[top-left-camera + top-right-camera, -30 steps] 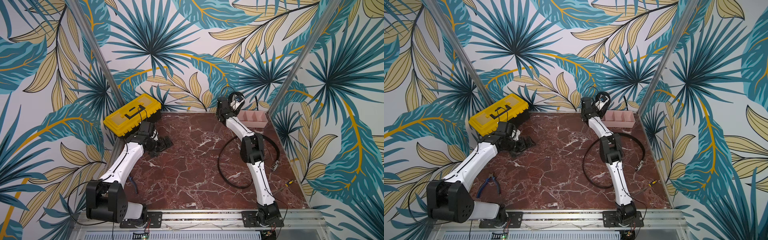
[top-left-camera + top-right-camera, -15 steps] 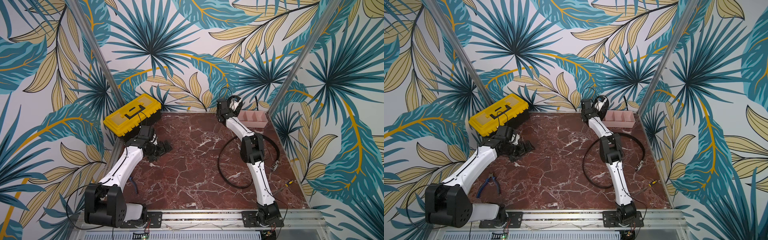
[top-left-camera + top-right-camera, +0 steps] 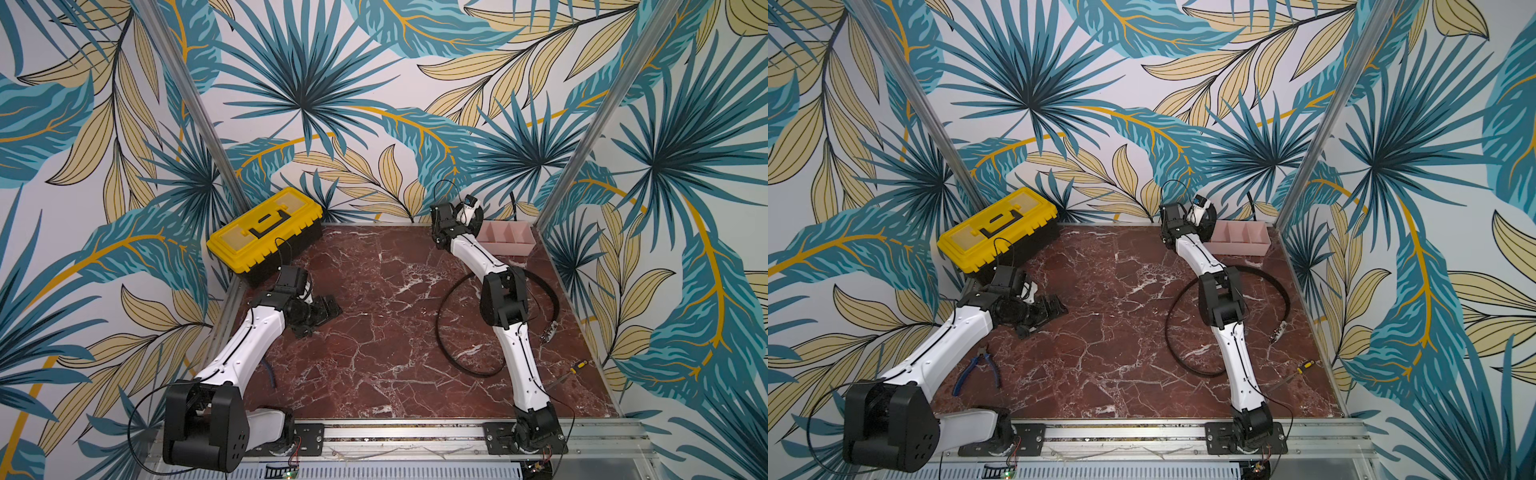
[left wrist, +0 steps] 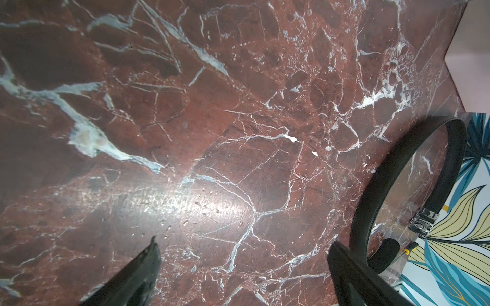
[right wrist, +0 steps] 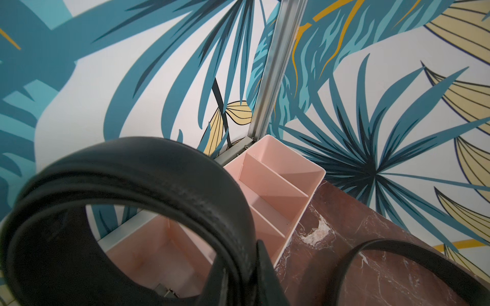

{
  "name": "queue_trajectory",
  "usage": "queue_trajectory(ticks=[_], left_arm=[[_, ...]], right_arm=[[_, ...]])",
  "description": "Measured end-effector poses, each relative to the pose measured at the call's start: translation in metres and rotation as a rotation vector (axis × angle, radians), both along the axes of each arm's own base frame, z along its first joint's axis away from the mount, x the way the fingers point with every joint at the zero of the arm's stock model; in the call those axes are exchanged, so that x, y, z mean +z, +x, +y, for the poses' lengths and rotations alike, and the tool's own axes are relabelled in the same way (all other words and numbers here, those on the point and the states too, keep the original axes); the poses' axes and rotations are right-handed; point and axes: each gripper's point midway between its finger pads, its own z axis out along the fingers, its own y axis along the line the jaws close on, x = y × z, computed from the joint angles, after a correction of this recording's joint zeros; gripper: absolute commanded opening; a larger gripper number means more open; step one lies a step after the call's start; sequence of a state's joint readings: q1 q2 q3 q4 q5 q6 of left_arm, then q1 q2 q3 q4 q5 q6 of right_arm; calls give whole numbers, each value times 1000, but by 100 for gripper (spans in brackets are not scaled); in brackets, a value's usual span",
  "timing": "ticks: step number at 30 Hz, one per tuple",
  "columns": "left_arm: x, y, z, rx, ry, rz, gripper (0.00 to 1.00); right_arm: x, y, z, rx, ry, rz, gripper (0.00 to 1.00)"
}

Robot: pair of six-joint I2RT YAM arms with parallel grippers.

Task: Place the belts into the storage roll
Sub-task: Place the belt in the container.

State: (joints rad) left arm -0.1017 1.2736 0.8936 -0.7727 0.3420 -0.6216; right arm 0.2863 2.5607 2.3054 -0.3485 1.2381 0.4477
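My right gripper should pull the coiled black belt back toward my base and lower it into the tray's end section (image 5: 158, 261), because the belt reaches past the tray's back edge (image 5: 135, 230) toward the wall.
The storage roll (image 3: 516, 249) (image 3: 1246, 250) (image 5: 315, 182), a pale pink tray with dividers, stands in the back right corner. My right gripper (image 3: 468, 215) (image 3: 1202, 215) (image 5: 244, 267) is shut on a coiled black belt (image 5: 159, 169), which hangs above the tray's left end. Through the coil I see a tray compartment. A second belt (image 3: 445, 345) (image 3: 1173, 347) (image 4: 371, 190) lies in a wide loose loop on the marble, its metal buckle (image 4: 423, 220) by the right wall. My left gripper (image 3: 322, 313) (image 3: 1050, 309) (image 4: 244, 246) stands open and holds nothing, low over the marble at the left.
A yellow-and-black toolbox (image 3: 266, 232) (image 3: 996, 232) sits at the back left, just behind my left wrist. Blue-handled pliers (image 3: 976, 370) lie at the front left. A small screwdriver (image 3: 575, 365) (image 3: 1304, 365) lies by the right wall. Patterned walls close three sides.
My left gripper has drawn back from the toolbox toward the front, still open. The right gripper has barely shifted, with the coiled belt still in it by the tray.
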Motion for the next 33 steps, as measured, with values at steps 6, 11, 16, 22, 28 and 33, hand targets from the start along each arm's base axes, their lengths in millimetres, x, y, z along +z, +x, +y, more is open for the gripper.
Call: queue_trajectory(ticks=[6, 11, 16, 22, 28, 33], left_arm=[[1, 1, -2, -5, -14, -5, 100], [2, 2, -3, -7, -22, -10, 99], [3, 2, -4, -8, -29, -11, 100], [3, 2, -5, -11, -37, -11, 100], [3, 2, -5, -6, -41, -9, 100], [3, 2, -5, -6, -41, -9, 99]], right_arm=[[5, -7, -2, -28, -14, 20, 0], [4, -15, -6, -56, -20, 34, 0], [-18, -25, -10, -67, -40, 104, 0], [-29, -47, -17, -84, -74, 180, 0], [-22, -63, -24, -80, -97, 223, 0], [-24, -62, -21, -63, -94, 248, 0]])
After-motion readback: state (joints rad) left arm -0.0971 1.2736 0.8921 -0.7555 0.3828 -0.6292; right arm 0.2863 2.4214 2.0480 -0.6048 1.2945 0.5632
